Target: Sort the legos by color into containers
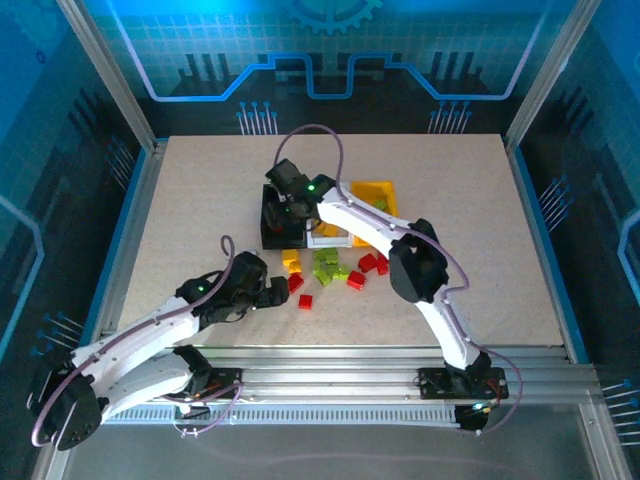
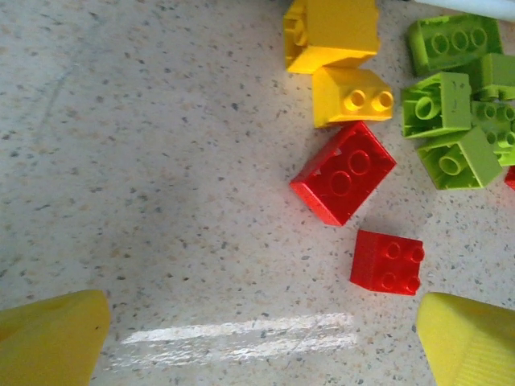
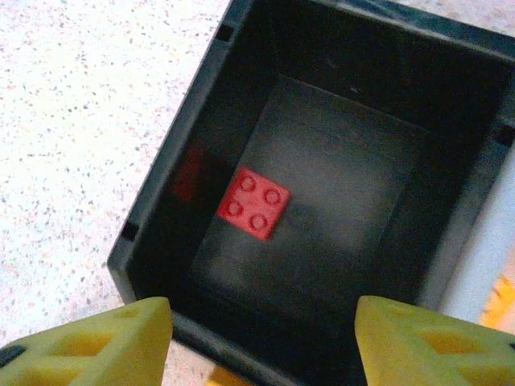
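Note:
The black container [image 1: 278,238] has my right gripper hanging over it, so that gripper should move out of the way while my left gripper picks up the small red lego [image 1: 305,301] for the container.
My right gripper [image 3: 261,338] hangs open over the black container [image 3: 157,209], and a red lego [image 3: 253,203] lies studs-up on its floor. From above, this gripper [image 1: 287,203] is over the black container [image 1: 270,238], with the white container [image 1: 327,241] and the yellow container [image 1: 378,192] to its right. My left gripper [image 2: 261,342] is open low over the table, nothing between its fingers. Just beyond it lie two red legos [image 2: 344,171] [image 2: 387,260], yellow legos [image 2: 352,95] and green legos [image 2: 455,112].
Loose legos sit in front of the containers: yellow [image 1: 291,262], green [image 1: 328,266], red [image 1: 371,264], plus two red ones [image 1: 306,301] beside my left gripper [image 1: 283,292]. The right arm [image 1: 415,265] reaches across the white container. Bare table lies left and right.

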`<state>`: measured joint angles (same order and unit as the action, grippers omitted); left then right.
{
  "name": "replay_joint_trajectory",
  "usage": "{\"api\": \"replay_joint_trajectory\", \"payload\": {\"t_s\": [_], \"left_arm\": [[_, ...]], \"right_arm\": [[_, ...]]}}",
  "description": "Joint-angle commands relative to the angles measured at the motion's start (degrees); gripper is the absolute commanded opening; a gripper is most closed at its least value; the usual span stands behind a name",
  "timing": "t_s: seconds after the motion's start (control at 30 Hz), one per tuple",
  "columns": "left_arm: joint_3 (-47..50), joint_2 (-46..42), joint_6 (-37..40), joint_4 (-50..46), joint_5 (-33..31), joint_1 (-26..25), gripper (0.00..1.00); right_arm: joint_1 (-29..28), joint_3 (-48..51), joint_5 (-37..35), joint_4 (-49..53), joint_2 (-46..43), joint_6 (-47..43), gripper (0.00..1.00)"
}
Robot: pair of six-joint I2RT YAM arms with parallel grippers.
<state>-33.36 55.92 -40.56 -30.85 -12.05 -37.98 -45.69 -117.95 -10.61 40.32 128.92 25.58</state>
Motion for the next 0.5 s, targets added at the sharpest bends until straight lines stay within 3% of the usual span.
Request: {"api": "replay_joint_trajectory", "payload": {"t_s": [0.0,0.13,0.3,0.47], "left_arm": [[-2.7,3.1,2.2,2.5,3.2,-0.9,0.99],[-5.7,9.1,2.7,4.8,2.8,-5.4,0.97],[-9.0,19.3,2.4,9.0,3.1,-11.1,0.87],[-13.3,29.5,2.7,9.1,0.2,-15.3,0.81]], "right_arm": [[1.3,8.5,-2.1,-5.3,-10.9,2.2,0.64],[2.8,23.2,-3.3,-9.1,-21.6,5.0,0.65],[5.3,39.7,-3.2,-11.9,-33.9,7.1,0.65],[8.7,50.2,-2.2,-13.1,-43.3,8.1,0.66]]}}
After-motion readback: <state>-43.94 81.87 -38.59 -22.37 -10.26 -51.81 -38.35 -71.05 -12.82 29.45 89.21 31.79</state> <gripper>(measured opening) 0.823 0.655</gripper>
